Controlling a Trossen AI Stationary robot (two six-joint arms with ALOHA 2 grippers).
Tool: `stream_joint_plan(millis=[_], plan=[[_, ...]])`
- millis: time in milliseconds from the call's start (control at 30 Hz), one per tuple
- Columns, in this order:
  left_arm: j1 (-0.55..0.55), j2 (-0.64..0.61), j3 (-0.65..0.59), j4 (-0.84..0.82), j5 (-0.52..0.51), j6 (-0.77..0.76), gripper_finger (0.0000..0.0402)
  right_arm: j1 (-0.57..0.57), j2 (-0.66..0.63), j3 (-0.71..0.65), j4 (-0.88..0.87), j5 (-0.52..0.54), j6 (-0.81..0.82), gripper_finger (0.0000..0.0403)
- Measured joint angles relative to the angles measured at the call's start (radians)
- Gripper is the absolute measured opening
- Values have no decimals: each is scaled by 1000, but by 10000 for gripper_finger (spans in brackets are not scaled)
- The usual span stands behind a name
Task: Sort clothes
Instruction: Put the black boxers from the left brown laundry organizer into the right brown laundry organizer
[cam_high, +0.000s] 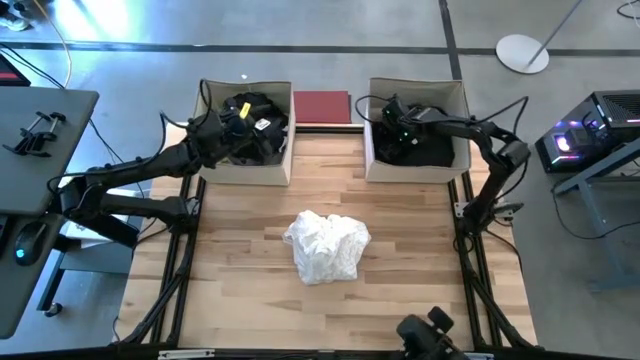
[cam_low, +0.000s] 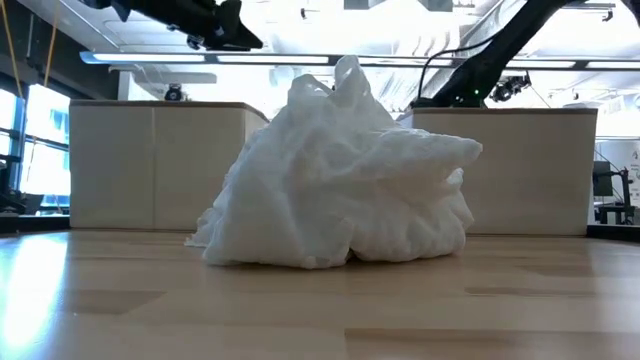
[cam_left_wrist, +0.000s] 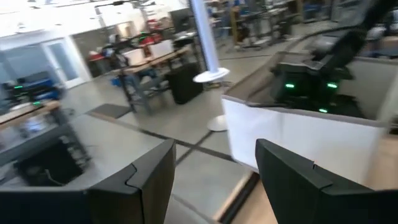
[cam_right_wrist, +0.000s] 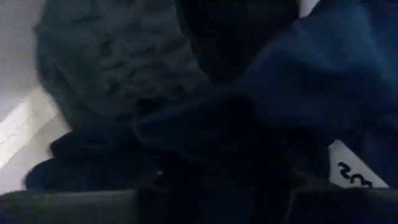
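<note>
The black clothes (cam_high: 266, 143) are piled up in overlapping folds (cam_high: 262, 108), so I expect more clothes hidden underneath when I lift the top one with my left gripper.
A crumpled white garment (cam_high: 325, 246) lies in a heap on the wooden table's middle and fills the low view (cam_low: 340, 180). Black clothes (cam_high: 262, 140) with a small yellow patch lie in the left beige box (cam_high: 245, 176). Dark navy and grey clothes (cam_right_wrist: 292, 81) lie in the right beige box (cam_high: 415, 172). My left gripper (cam_left_wrist: 214, 180) is open and empty above the left box (cam_high: 240, 118). My right gripper (cam_high: 392, 115) reaches down into the right box, its fingers partly open close over the dark cloth (cam_right_wrist: 214, 205). My right gripper comes from above into the right box, its fingers on either side of a fold of dark navy cloth (cam_right_wrist: 211, 149). The view is too dark and close for me to tell whether the fingers touch it.
A flat dark red board (cam_high: 322, 105) lies between the two boxes at the table's far edge. The table frame's dark struts (cam_high: 170, 270) run along the left and right sides. Bare wood lies around the white garment.
</note>
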Motion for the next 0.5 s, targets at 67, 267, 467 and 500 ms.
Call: stream_joint_plan(millis=[67,267,467,500], plan=[[0,-2,0,14,-38,0,213,2,-9,-1,28,54,-13,113],[0,-25,0,39,-81,47,213,-2,-165,-3,152,192,-67,59],[1,-63,0,66,-160,136,213,-6,-340,-1,237,229,-99,28],[1,-70,0,62,-175,139,213,-8,-359,-1,237,249,-98,26]])
